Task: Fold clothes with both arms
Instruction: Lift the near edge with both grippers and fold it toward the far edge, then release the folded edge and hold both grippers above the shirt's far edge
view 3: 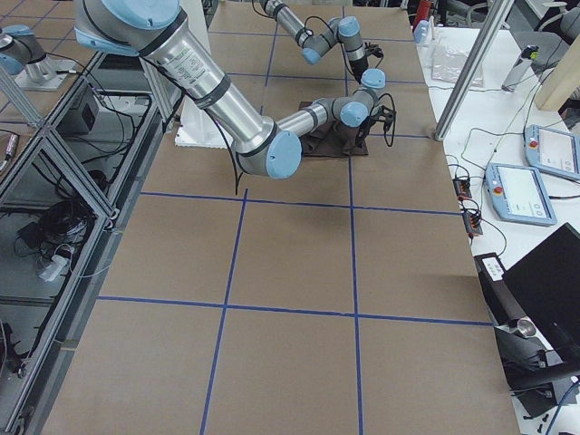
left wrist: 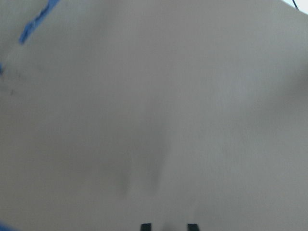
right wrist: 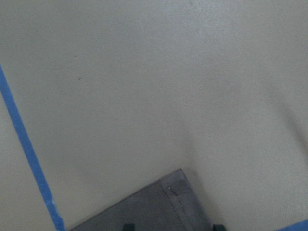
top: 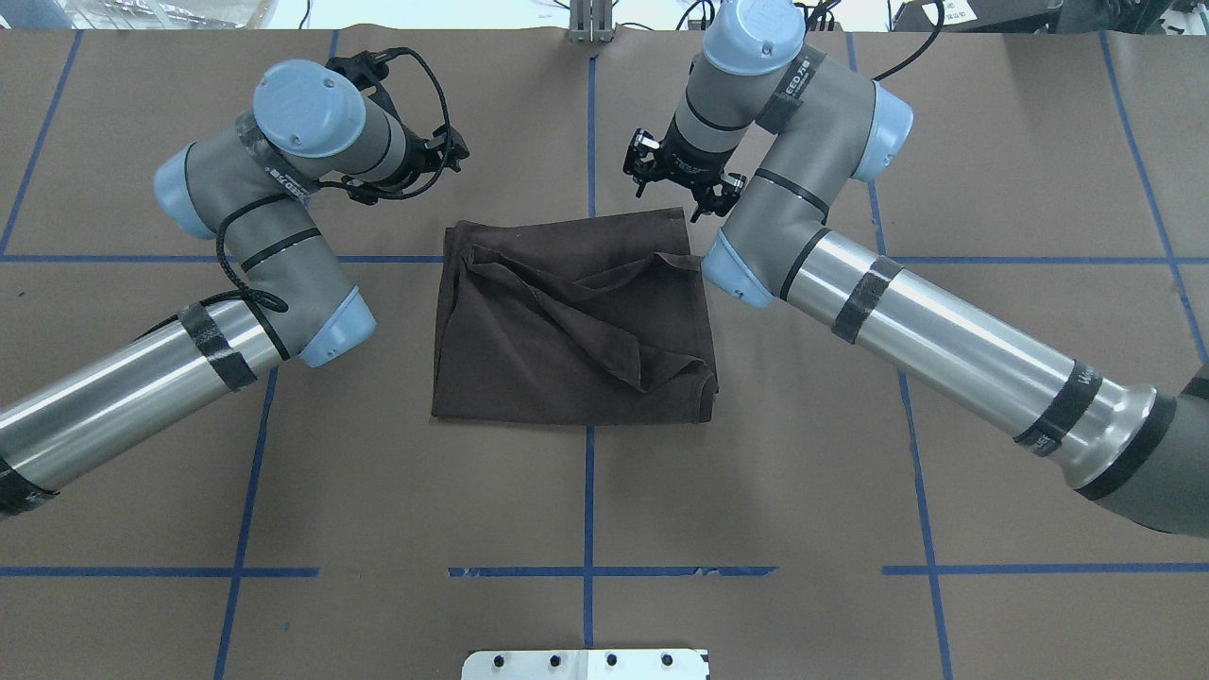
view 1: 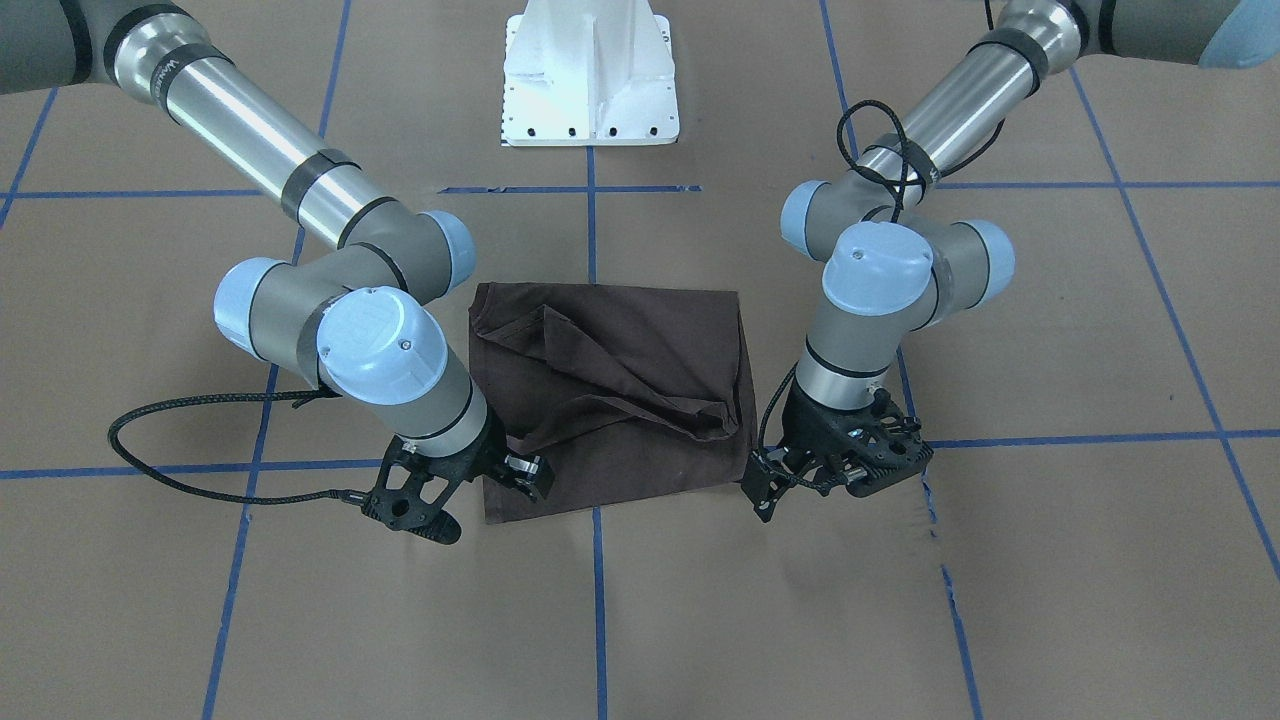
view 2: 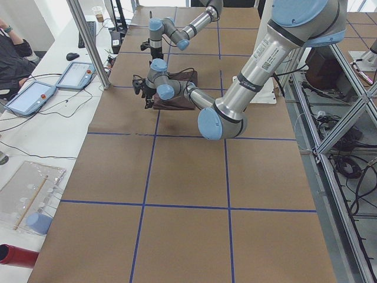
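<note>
The diagonal fold lies loose across the top of the T-shirt. The dark brown T-shirt's upper layer will spread out flatter over the rest when I pull it.
The dark brown T-shirt lies folded into a rough rectangle at the table's middle, with a loose diagonal fold across its top. My right gripper hovers open over the shirt's far corner on my right. In the right wrist view that hemmed shirt corner lies between the spread fingertips. My left gripper sits just off the other far corner, open over bare paper. The left wrist view has only brown paper and two parted fingertips. The collar, lettering and tags are hidden.
Brown paper with blue tape lines covers the table. The white pedestal base stands on the robot's side. A metal post, control tablets and a seated person are beyond the far edge.
</note>
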You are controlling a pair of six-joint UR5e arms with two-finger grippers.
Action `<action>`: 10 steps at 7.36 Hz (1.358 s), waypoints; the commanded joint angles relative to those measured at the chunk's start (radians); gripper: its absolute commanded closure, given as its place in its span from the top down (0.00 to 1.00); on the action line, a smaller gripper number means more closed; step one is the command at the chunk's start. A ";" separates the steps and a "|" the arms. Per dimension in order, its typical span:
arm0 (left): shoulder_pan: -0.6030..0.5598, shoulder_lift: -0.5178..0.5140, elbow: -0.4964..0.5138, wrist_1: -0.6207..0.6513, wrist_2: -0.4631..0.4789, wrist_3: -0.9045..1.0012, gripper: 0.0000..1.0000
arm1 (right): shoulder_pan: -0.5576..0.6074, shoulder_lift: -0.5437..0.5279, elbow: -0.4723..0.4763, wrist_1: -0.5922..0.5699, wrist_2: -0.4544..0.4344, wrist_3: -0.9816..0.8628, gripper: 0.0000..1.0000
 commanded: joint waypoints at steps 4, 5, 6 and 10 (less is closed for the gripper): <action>0.092 0.009 -0.076 -0.002 -0.017 0.002 0.58 | 0.019 -0.006 0.076 -0.010 0.035 -0.019 1.00; 0.097 0.010 -0.077 -0.001 -0.005 0.002 0.38 | 0.019 -0.006 0.076 -0.010 0.033 -0.018 1.00; 0.097 0.010 -0.083 0.005 -0.003 0.004 0.26 | 0.019 -0.007 0.076 -0.010 0.033 -0.018 1.00; 0.126 0.060 -0.220 0.156 0.050 0.009 0.23 | 0.019 -0.015 0.076 -0.009 0.033 -0.018 1.00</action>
